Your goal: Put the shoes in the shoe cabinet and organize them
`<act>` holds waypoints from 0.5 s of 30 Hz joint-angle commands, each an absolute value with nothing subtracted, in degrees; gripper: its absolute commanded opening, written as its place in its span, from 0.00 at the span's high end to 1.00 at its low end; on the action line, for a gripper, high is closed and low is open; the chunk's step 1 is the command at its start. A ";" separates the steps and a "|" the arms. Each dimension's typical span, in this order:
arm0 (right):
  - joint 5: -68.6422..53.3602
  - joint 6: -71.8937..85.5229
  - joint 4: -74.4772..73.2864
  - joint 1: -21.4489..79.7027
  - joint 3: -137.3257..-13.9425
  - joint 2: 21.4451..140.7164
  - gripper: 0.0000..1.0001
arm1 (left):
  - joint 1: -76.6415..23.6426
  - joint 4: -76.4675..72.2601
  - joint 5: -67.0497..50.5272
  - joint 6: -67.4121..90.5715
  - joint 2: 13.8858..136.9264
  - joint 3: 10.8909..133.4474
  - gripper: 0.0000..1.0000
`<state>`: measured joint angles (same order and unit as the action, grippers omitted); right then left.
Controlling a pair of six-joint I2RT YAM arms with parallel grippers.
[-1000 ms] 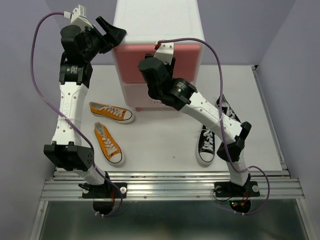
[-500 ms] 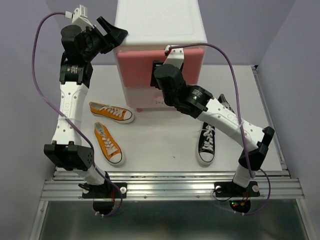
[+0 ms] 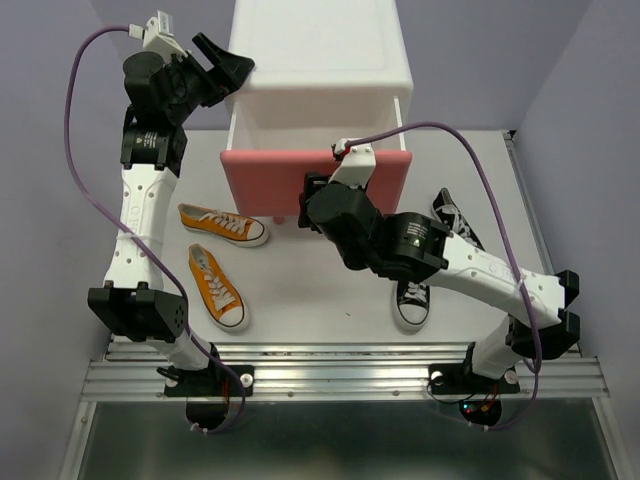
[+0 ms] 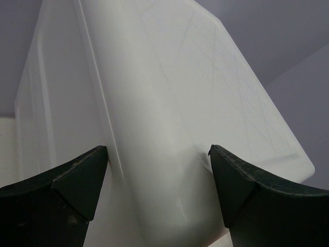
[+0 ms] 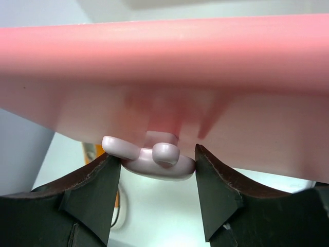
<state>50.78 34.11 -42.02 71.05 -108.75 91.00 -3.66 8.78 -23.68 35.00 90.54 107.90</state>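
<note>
The pink drawer is partly out while my left gripper steadies the cabinet's corner (image 3: 250, 88). My right gripper should go on pulling the bunny knob (image 5: 157, 160) until the drawer is fully open.
The white shoe cabinet (image 3: 320, 50) stands at the back of the table, its upper drawer (image 3: 265, 180) with the pink front slid out. My right gripper (image 5: 157, 153) is shut on the drawer's pale bunny knob (image 5: 154, 165), one finger on each side. My left gripper (image 4: 157, 149) spans the cabinet's (image 4: 169, 103) top left corner with wide jaws, both fingertips against it. Two orange shoes (image 3: 222, 224) (image 3: 216, 286) lie left of the cabinet. One black shoe (image 3: 413, 300) shows below my right arm and another (image 3: 455, 222) behind it, both partly hidden.
The lower, paler drawer is hidden under the pulled-out one. Purple walls close in on both sides. A metal rail (image 3: 340, 375) runs along the near edge by the arm bases. A purple cable (image 3: 450, 135) loops from my right wrist.
My right arm has drawn back toward the near edge with the knob in its grip, and the upper drawer has slid out. The left arm has stayed in place.
</note>
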 commanded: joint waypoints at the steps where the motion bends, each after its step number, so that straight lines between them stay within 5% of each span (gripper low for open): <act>1: 46.32 49.63 -48.51 77.42 -108.19 89.03 0.99 | -4.57 12.74 -21.27 31.73 91.67 104.59 0.10; 15: 47.29 71.45 -68.19 91.14 -110.30 90.17 0.99 | -5.98 10.46 -14.77 31.73 88.86 98.71 0.10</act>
